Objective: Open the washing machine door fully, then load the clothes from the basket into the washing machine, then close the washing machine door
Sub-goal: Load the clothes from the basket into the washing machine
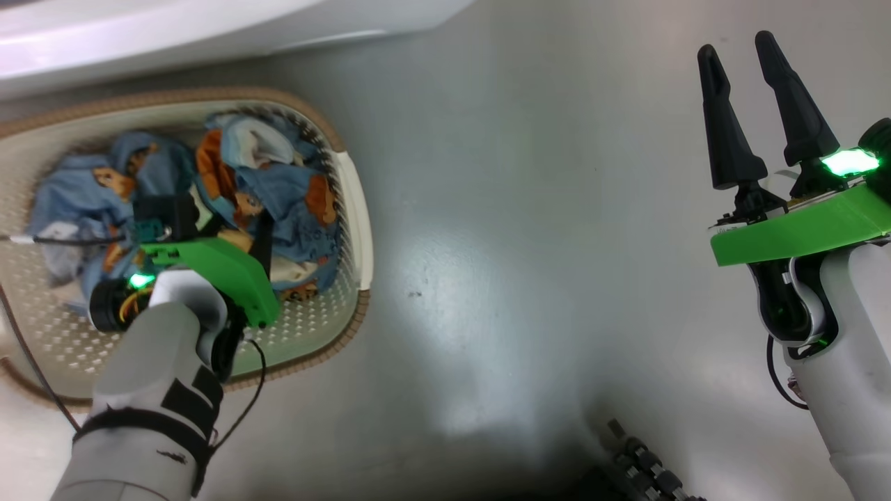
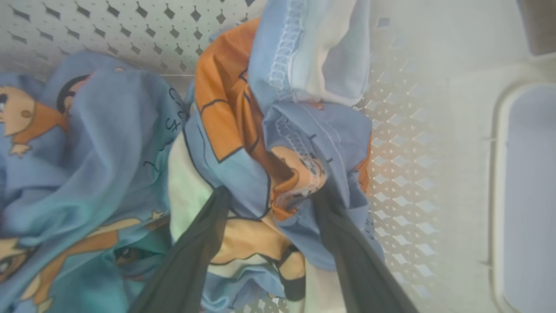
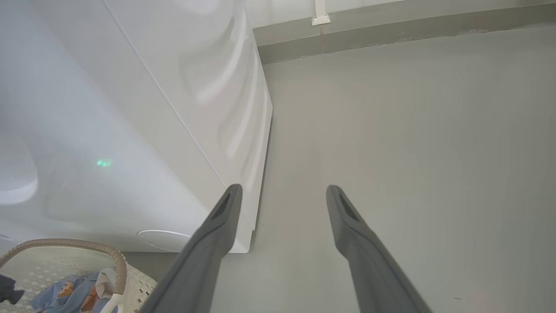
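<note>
The clothes (image 1: pixel 288 200) are lying in loose bunched folds (image 2: pixel 281 167). A long tail of them will hang out of the washing machine when I carry them in.
The cream perforated basket (image 1: pixel 363 229) with a brown rim stands on the floor at the left, just in front of the white washing machine (image 1: pixel 139 35). Inside lie the light blue clothes (image 1: pixel 292 202) with orange cartoon prints. My left gripper (image 2: pixel 271 198) reaches down into the basket, open, with its dark fingers (image 2: pixel 195 252) on either side of a bunched fold of the clothes (image 2: pixel 295 143). My right gripper (image 1: pixel 736 47) is open over bare floor at the right with nothing between its fingers. The washing machine door is out of view.
In the right wrist view the washing machine's (image 3: pixel 152 108) corner rises at the left, with the basket (image 3: pixel 87 248) below it. Grey floor (image 3: pixel 412 152) runs to a wall skirting (image 3: pixel 391 34). A dark part of my base (image 1: pixel 647 466) shows at the bottom. A thin cable (image 1: pixel 35 362) crosses the basket's left side.
</note>
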Controlling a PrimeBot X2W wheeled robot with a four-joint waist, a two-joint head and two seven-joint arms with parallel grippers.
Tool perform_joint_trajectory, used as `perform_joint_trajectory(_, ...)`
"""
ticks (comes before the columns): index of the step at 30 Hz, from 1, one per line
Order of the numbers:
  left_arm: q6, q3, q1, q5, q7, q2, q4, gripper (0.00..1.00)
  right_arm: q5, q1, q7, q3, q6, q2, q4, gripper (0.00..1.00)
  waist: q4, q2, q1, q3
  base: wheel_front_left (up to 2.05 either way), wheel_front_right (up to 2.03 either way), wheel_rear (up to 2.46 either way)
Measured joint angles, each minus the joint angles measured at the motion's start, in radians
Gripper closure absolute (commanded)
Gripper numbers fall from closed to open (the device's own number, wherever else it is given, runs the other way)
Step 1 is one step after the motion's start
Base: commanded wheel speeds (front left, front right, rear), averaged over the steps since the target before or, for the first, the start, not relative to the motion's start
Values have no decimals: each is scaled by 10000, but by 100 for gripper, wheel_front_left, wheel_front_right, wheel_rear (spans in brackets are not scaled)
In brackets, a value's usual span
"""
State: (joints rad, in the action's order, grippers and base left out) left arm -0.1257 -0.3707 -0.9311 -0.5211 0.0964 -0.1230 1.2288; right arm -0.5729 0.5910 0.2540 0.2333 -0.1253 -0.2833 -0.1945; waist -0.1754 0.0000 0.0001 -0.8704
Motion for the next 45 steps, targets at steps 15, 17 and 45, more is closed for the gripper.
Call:
perform_joint_trajectory(15, 0, -477, -947, -339, -794, -445, 397, 0, 0, 243, 2, -59, 0, 280, 412, 0, -650, 0, 0, -1037, 0, 0, 0)
perform_joint_trajectory(17, 38, -495, -1000, -339, -800, -548, 451, 0, 0, 244, 2, -59, 0, 314, 430, 0, -739, 0, 0, -1114, 0, 0, 0)
perform_joint_trajectory(45, 17, -600, -93, -955, 683, -445, 639, 100, 0, 202, 2, 201, 0, 539, 67, 0, -725, 0, -1, 337, 0, 0, 0)
